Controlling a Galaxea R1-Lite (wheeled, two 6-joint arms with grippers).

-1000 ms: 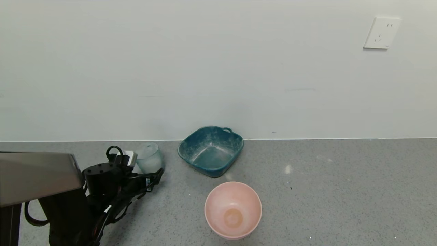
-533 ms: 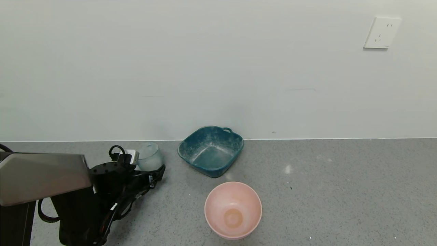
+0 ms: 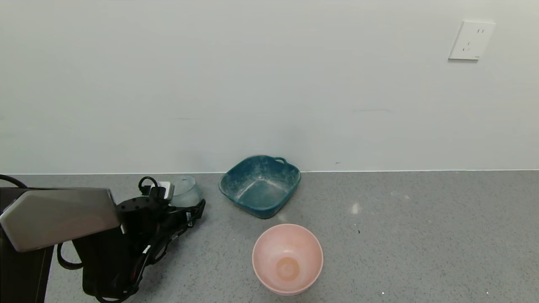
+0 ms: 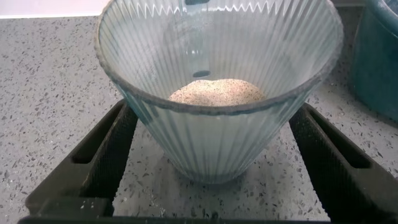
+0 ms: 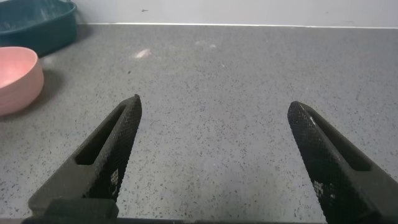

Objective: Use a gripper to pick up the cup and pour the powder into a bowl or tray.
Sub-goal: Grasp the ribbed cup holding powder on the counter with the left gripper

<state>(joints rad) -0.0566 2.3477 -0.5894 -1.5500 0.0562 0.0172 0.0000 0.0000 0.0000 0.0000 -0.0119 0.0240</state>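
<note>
I expect part of the beige powder [image 4: 217,92] to slide out and part to stay when I pour, because it lies loose and grainy deep below the cup's rim [image 4: 217,110].
The ribbed pale blue-grey cup [image 3: 185,192] stands upright on the grey counter, left of the dark teal basin [image 3: 290,182]. In the left wrist view the cup [image 4: 217,134] sits between the two black fingers [image 4: 102,158] with a gap on each side, and a small heap of beige powder [image 4: 216,91] lies inside it. My left gripper [image 3: 186,202] is open around the cup at counter level. My right gripper [image 5: 215,104] is open and empty over bare counter; it is out of the head view.
A round pink bowl [image 3: 287,257] stands in front of the basin, and shows in the right wrist view [image 5: 15,78]. The wall runs close behind the cup and basin. A wall socket [image 3: 470,40] is at the upper right. Bare counter extends to the right.
My left arm has slid forward and a little right, so the open fingers now reach further along both sides of the cup. The cup, basin and pink bowl have not moved.
</note>
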